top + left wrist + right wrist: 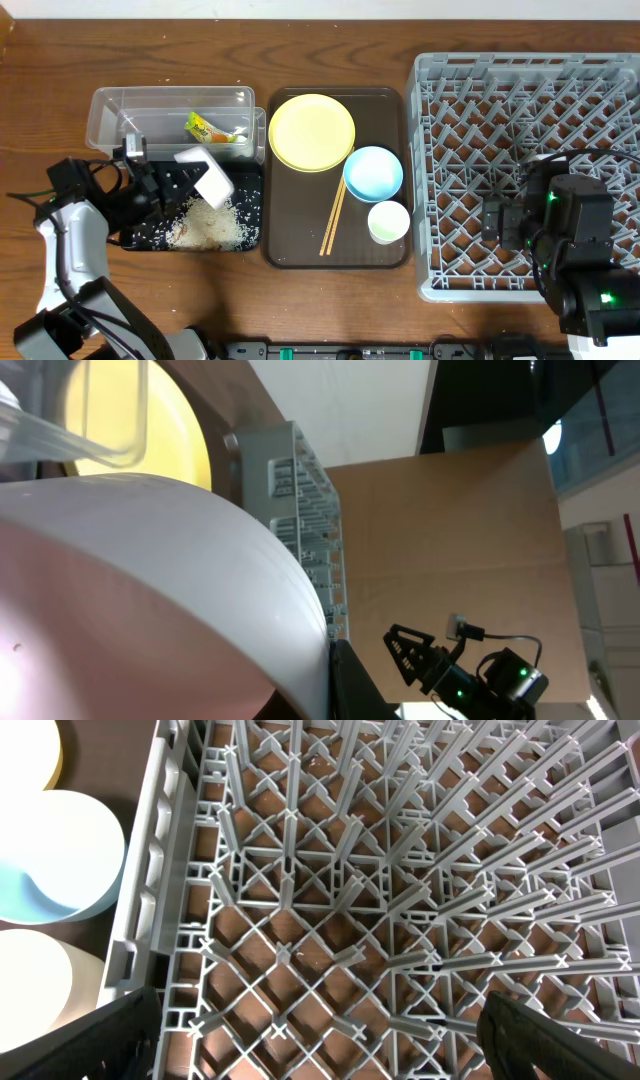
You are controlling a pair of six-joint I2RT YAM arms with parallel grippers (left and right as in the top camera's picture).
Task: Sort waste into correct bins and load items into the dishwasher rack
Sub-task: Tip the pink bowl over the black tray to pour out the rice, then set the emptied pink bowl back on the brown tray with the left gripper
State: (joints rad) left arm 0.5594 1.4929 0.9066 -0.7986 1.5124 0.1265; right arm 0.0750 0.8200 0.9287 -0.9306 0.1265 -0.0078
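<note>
I can see the white bowl's inside (110, 628) empty, open space (298, 215) beside the chopsticks, so my left gripper should continue to the dark-brown tray and release the bowl there.
My left gripper (188, 180) is shut on the rim of the white bowl (207, 177) and holds it tipped on its side over the shallow black tray (249, 190). Loose white rice (210, 226) lies in that tray. The bowl fills the lower left of the left wrist view (150, 590). The green-yellow wrapper (205, 128) lies in the clear tub (108, 108). The yellow plate (311, 132), light-blue bowl (373, 172), pale cup (388, 221) and chopsticks (333, 217) sit on the dark-brown tray (385, 110). My right gripper (506, 222) is open and empty over the grey rack (520, 75).
In the right wrist view my open fingers (330, 1040) hang above the rack's grid (330, 920) near its left wall, with the blue bowl (50, 850) and cup (30, 980) just outside it. Bare wooden table lies at the far left.
</note>
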